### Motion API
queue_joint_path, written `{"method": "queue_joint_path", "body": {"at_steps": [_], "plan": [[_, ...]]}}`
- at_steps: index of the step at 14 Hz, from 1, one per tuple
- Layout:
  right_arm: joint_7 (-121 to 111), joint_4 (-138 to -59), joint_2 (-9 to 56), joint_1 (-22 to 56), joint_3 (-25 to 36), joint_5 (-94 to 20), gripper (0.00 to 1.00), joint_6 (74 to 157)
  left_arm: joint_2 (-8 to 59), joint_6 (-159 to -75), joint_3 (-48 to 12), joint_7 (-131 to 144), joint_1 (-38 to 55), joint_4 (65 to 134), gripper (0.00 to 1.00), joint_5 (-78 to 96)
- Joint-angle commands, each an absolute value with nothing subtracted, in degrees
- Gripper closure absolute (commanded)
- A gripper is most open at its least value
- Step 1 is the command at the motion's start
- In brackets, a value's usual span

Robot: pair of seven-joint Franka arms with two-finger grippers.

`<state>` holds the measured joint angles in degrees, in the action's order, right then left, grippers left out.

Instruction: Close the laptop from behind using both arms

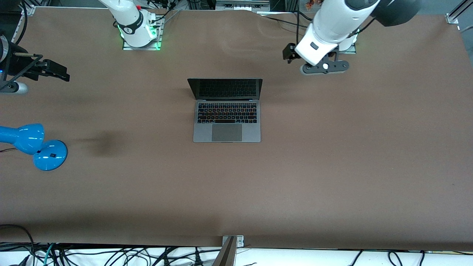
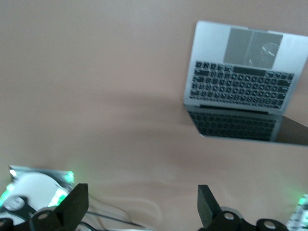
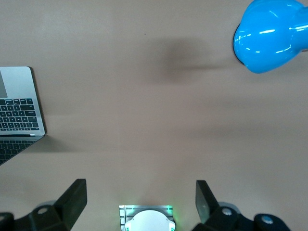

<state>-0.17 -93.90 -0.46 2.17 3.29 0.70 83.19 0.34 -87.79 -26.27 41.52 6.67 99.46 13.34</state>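
Note:
The tilted screen (image 1: pixel 226 88) joins the flat-lying base at a hinge (image 1: pixel 227 100), so the screen will swing down over the keyboard when I push, and the base will stay where it is.
The grey-silver laptop (image 1: pixel 227 118) stands open in the middle of the brown table, its dark screen tilted up on the side toward the arm bases. It also shows in the left wrist view (image 2: pixel 245 72) and, in part, in the right wrist view (image 3: pixel 19 110). My left gripper (image 1: pixel 324 67) hangs in the air over bare table between the laptop and the left arm's base. In its wrist view it (image 2: pixel 143 202) is open and empty. My right gripper (image 1: pixel 11 87) is up over the right arm's end of the table, partly cut off. In its wrist view it (image 3: pixel 141 199) is open and empty.
A blue lamp (image 1: pixel 33 144) sits at the right arm's end of the table, nearer the front camera than the right gripper; it also shows in the right wrist view (image 3: pixel 269 36). The right arm's base (image 1: pixel 138 31) glows green. Cables run along both long table edges.

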Motion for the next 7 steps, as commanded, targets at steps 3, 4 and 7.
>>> {"method": "queue_joint_path", "body": {"at_steps": [3, 4, 7], "plan": [[-0.88, -93.78, -0.44, 2.37, 2.99, -0.26, 0.0, 82.27, 2.89, -86.92, -33.12, 51.67, 6.86, 97.73, 0.0, 18.79], [-0.97, -93.69, 0.0, 2.72, 2.81, -0.26, 0.0, 81.31, 4.03, -87.01, -34.61, 53.25, 6.94, 97.73, 0.0, 20.03], [-1.23, -93.69, 2.02, 4.56, 2.72, -0.18, 0.0, 78.59, 7.72, -87.54, -38.84, 58.08, 7.29, 97.3, 0.0, 19.95]]}}
